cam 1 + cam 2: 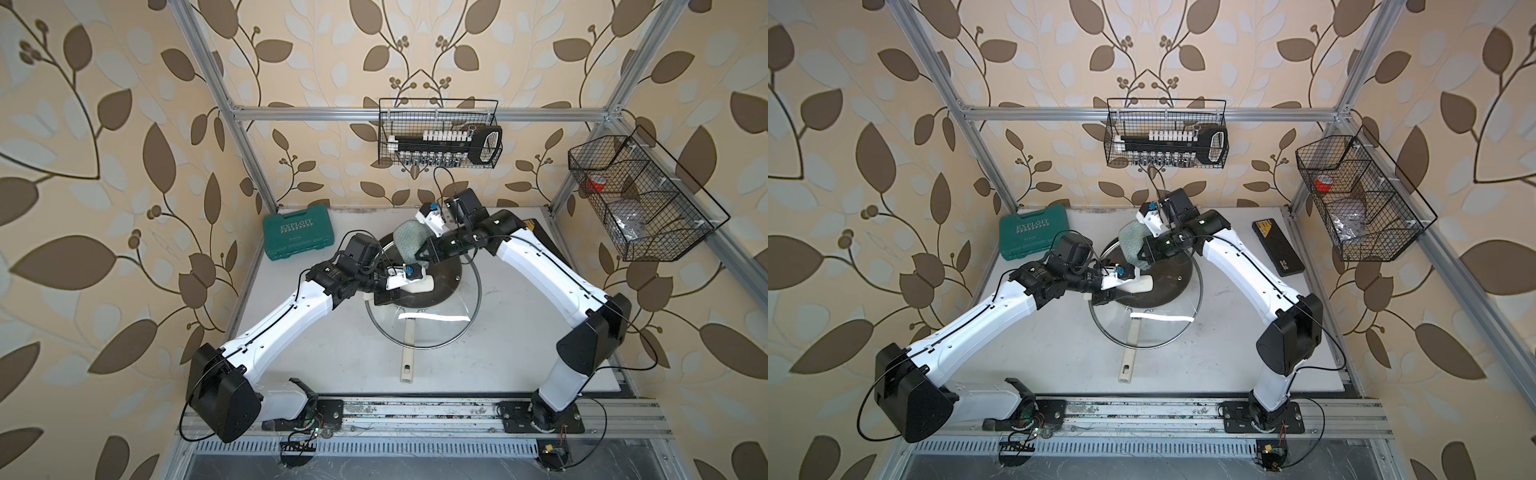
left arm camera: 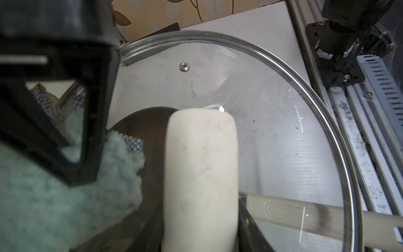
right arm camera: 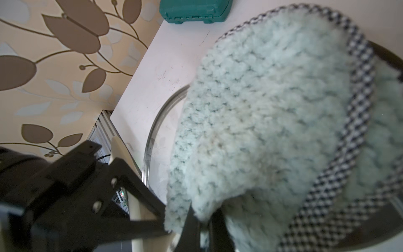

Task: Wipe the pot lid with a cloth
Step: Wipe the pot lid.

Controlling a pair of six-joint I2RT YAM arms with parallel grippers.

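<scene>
The cloth [image 1: 409,238] is next to the lid's far rim while the near glass [image 1: 444,329] stands clear of it, so the robot's left gripper should next swing the lid outward and to the left to bring more of the glass to the cloth.
The pot lid [image 1: 436,332], clear glass with a metal rim, hangs tilted over a dark frying pan [image 1: 442,276] at the table's middle. My left gripper [image 1: 395,293] is shut on the lid's cream bar handle [image 1: 422,284]; in the left wrist view the handle [image 2: 200,174] fills the space between the jaws of the left gripper [image 2: 200,240]. The cloth [image 1: 409,241], pale green and fluffy with a checked edge, lies against the lid's far rim. My right gripper [image 1: 419,254] is shut on the cloth's lower edge. In the right wrist view the cloth [image 3: 261,109] hides most of the lid rim [image 3: 152,135].
The pan's cream handle [image 1: 407,357] points toward the front edge. A green tool case [image 1: 299,235] sits back left and a black case [image 1: 1277,247] back right. Wire baskets hang on the back rail [image 1: 440,133] and the right post [image 1: 636,199].
</scene>
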